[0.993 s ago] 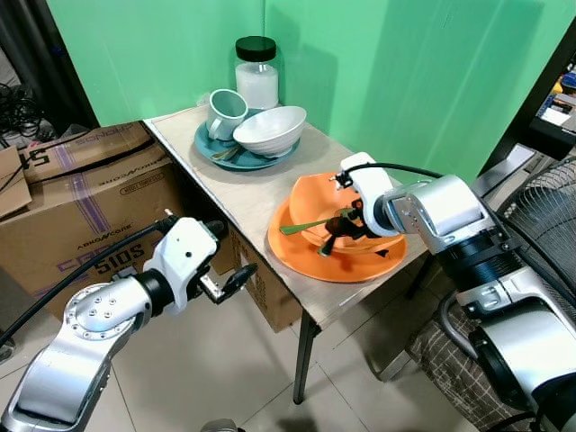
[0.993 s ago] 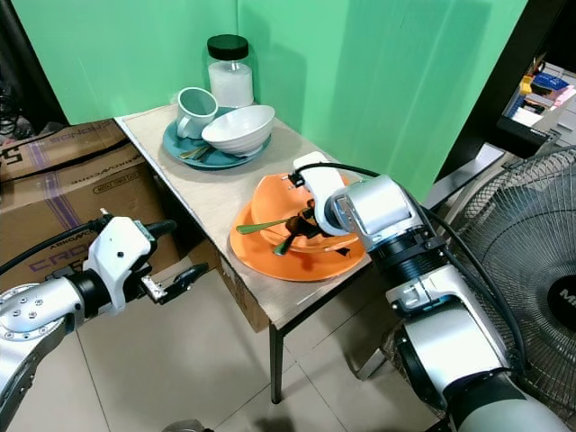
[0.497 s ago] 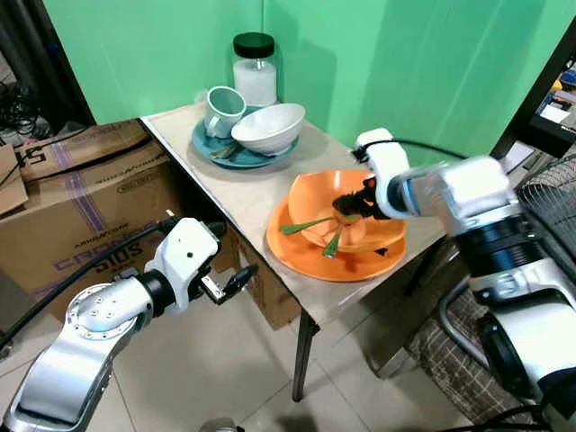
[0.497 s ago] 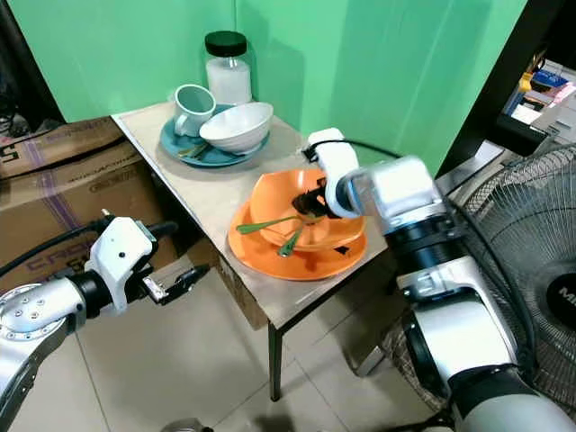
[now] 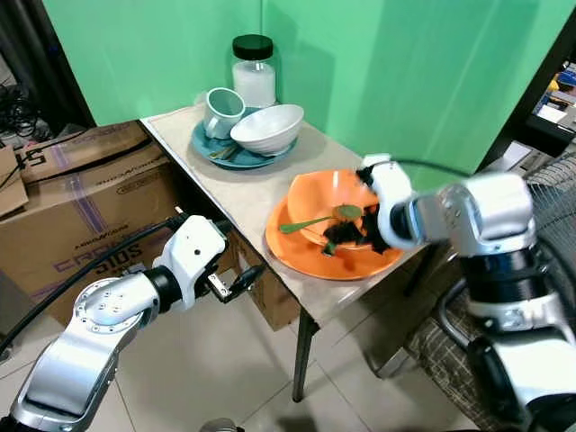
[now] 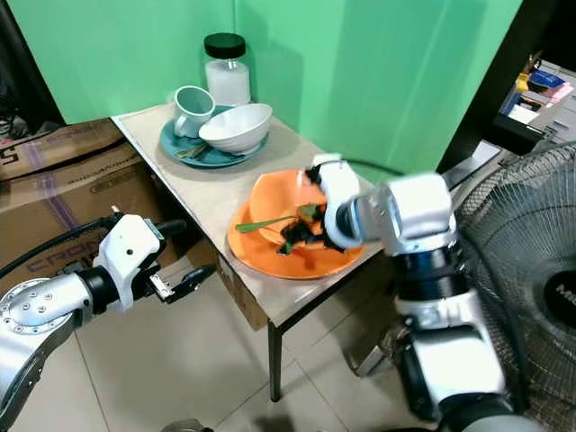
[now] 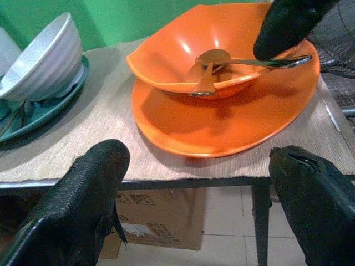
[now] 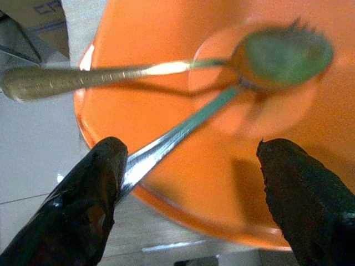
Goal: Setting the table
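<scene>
I expect the second utensil point(image 8: 169, 141) to come out as a fork and leave the spoon behind when I lift it, because tines point(image 8: 302, 25) stick out past the spoon's head.
An orange bowl point(image 5: 317, 200) sits on an orange plate point(image 5: 301, 259) near the front edge of the small table point(image 5: 236, 195). A spoon point(image 8: 166, 67) and a second utensil point(image 8: 176, 137) lie crossed in the bowl, handles pointing out over its rim. My right gripper point(image 5: 347, 234) hovers open over the bowl's near side, its fingers point(image 8: 91, 194) straddling the utensils without closing on them. My left gripper point(image 5: 236, 277) is open and empty, held above and in front of the table edge, facing the plate point(image 7: 222, 127).
At the table's back stand a teal plate point(image 5: 252, 162) carrying a white bowl point(image 5: 267, 129) and a teal mug point(image 5: 224, 109), and a black-lidded jar point(image 5: 255, 70). Cardboard boxes point(image 5: 81, 193) sit to the left, a fan point(image 6: 540, 243) to the right, tiled floor below.
My right gripper drew back over the bowl, then came forward and down to its near side. The utensils stay in the bowl. The left arm has barely moved.
</scene>
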Robot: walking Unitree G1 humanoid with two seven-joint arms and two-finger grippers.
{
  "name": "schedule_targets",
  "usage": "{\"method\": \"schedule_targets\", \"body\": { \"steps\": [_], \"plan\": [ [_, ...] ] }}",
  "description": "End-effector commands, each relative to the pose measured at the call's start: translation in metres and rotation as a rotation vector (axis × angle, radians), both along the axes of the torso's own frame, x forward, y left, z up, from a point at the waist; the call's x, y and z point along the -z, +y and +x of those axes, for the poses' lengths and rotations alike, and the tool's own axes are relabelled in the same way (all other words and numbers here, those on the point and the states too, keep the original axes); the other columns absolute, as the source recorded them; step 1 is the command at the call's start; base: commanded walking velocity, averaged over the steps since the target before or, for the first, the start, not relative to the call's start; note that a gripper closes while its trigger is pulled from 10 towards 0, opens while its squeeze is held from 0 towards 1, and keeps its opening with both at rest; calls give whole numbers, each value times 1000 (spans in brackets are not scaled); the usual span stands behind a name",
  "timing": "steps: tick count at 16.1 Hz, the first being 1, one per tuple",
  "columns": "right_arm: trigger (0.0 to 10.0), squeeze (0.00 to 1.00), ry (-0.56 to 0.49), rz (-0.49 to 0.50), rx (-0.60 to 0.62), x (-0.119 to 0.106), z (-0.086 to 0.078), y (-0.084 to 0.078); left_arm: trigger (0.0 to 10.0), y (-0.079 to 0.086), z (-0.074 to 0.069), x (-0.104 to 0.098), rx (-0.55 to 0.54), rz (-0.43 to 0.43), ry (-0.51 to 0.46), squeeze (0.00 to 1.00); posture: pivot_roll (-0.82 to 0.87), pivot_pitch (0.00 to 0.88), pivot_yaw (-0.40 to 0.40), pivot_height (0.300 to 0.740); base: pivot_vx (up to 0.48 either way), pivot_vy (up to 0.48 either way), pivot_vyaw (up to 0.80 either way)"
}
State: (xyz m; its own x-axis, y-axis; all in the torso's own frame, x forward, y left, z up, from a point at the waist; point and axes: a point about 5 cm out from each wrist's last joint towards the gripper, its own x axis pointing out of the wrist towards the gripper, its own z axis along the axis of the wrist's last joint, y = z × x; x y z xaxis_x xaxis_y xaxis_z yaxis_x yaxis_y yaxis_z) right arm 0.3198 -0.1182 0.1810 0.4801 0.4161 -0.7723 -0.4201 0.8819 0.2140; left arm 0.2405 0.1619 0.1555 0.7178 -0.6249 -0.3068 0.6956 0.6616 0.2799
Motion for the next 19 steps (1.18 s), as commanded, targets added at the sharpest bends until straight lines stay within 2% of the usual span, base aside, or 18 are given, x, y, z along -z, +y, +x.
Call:
{"method": "schedule_targets", "body": {
  "steps": [1,4,5,8,12,17,19],
  "plan": [
    [10000,0,-11,2,27,-2,0,-1,10000,-3,1,0,20,1,2,0,74,0,-2,740,0,0,0],
    [10000,0,-5,28,86,3,5,4,10000,-3,2,0,28,5,5,0,78,0,-3,740,0,0,0],
    [10000,0,-2,69,108,1,7,10,10000,-2,1,-1,28,7,6,0,86,0,-9,740,0,0,0],
    [10000,0,-5,89,106,-2,7,18,10000,-1,1,0,25,10,6,0,91,0,-16,740,0,0,0],
    [10000,0,-12,35,105,7,8,25,10000,-1,0,0,20,10,4,0,94,0,-23,740,0,0,0],
    [10000,0,-3,6,153,18,13,24,10000,-1,1,0,21,11,1,0,95,0,-27,740,0,0,0],
    [4667,0,11,17,163,21,15,23,10000,-1,1,0,21,11,-1,0,96,0,-27,740,0,0,0]
  ]
}}
